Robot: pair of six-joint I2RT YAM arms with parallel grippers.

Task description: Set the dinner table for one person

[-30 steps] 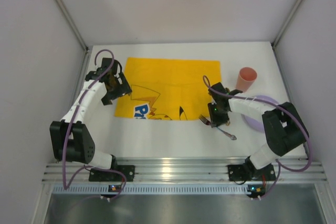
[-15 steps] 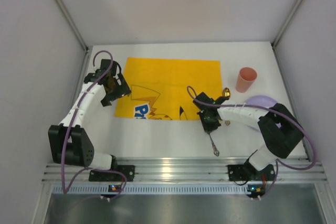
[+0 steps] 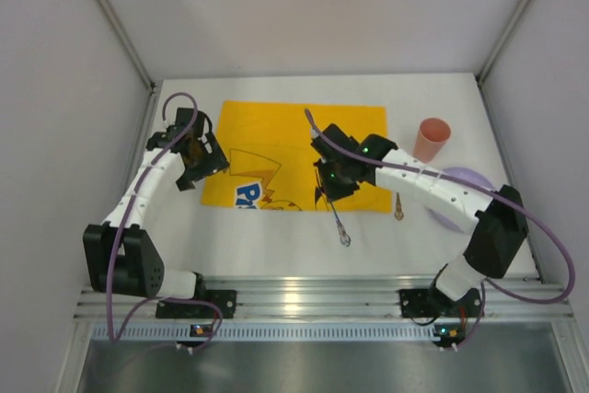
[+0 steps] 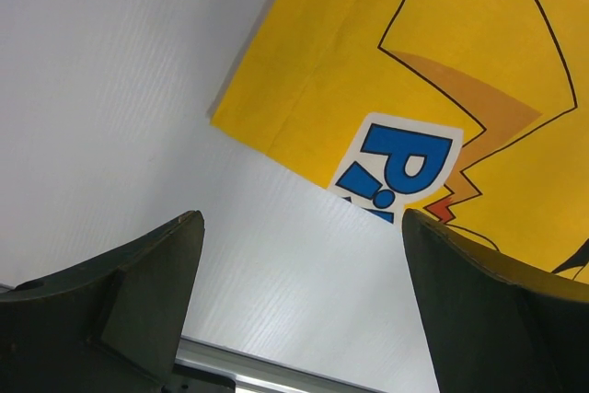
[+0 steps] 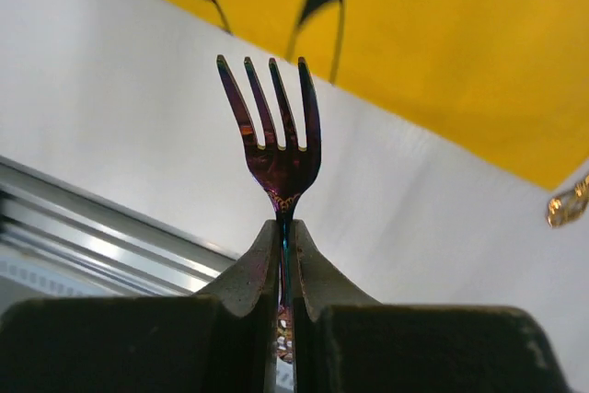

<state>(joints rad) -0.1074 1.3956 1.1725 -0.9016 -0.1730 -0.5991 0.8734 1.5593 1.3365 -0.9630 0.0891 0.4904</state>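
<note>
My right gripper should move next to the cloth's blue-letter end (image 3: 240,166) and let go there. That end is clear, and the fork's teeth face the yellow cloth's far edge.
My right gripper (image 3: 329,181) is shut on a dark iridescent fork (image 3: 340,225) and holds it above the near edge of the yellow cartoon-print cloth (image 3: 304,144). In the right wrist view the pads (image 5: 262,255) pinch the fork's neck (image 5: 276,149), tines pointing out over the white dinner table (image 5: 110,117). My left gripper (image 3: 190,172) is open and empty beside the cloth's left edge; its wrist view (image 4: 299,227) shows bare table (image 4: 110,89) between the jaws and the cloth's corner (image 4: 414,62) beyond them.
A small spoon (image 3: 398,207) lies on the table right of the cloth and shows as a gold glint in the right wrist view (image 5: 566,204). A pink cup (image 3: 433,138) stands at the right. A purple plate (image 3: 457,176) is partly under the right arm. A ribbed aluminium rail (image 3: 304,296) runs along the near edge.
My right arm has swung left with the fork, from beside the purple plate to over the cloth's near edge. The spoon now shows on the table. My left arm has barely moved.
</note>
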